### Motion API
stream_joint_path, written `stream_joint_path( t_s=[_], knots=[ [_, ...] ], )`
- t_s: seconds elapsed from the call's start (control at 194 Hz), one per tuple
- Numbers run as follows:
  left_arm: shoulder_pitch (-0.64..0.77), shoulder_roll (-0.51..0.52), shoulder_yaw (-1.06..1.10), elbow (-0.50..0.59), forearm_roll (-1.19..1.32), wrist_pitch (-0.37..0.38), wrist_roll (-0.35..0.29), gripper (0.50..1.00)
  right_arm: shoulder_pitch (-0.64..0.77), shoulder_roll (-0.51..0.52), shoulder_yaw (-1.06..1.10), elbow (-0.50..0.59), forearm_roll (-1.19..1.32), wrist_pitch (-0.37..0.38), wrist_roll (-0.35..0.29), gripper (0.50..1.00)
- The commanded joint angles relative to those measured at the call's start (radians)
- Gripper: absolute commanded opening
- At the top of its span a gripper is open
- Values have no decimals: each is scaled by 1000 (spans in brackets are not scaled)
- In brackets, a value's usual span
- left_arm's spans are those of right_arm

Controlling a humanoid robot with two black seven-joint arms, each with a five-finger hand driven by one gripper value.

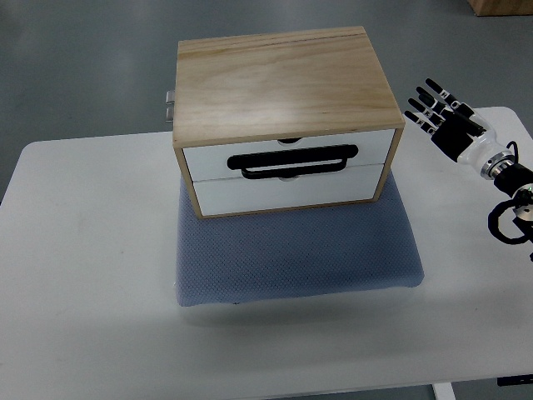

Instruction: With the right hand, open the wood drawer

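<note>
The black handle's mounting plate [291,157] is above the seam, so the upper drawer [208,162] will come straight out by itself when the robot pulls.
A light wood drawer box [283,83] stands on a blue-grey mat [300,250] on the white table [83,267]. Its front shows two white drawer fronts, the upper [208,160] and the lower [283,193], both closed. A black handle [296,160] lies across the upper drawer front. My right hand [437,108] is at the right of the box, above the table's far right corner, with fingers spread and holding nothing. It is apart from the box, level with its right side. The left arm is out of view.
A metal hinge or latch [170,105] sticks out at the box's back left. A black cable [504,223] loops at the right wrist. The table's front edge runs along the bottom, with a leg [443,392] at the lower right.
</note>
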Motion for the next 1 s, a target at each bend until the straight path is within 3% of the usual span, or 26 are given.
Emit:
stream_joint_path(
  t_s=[0.0,0.419,0.77,0.997],
  knots=[
    [0,0,1,0,0,-1,0,1000,1,0,1,0,1,-5,0,944],
    [-12,0,4,14,-2,4,0,1000,12,-33,3,0,-7,5,2,944],
    [-15,0,0,11,0,6,0,1000,50,-148,-3,0,-19,128,5,944],
    [-15,0,3,14,0,6,0,1000,50,-262,-3,0,-115,128,6,944]
  ],
)
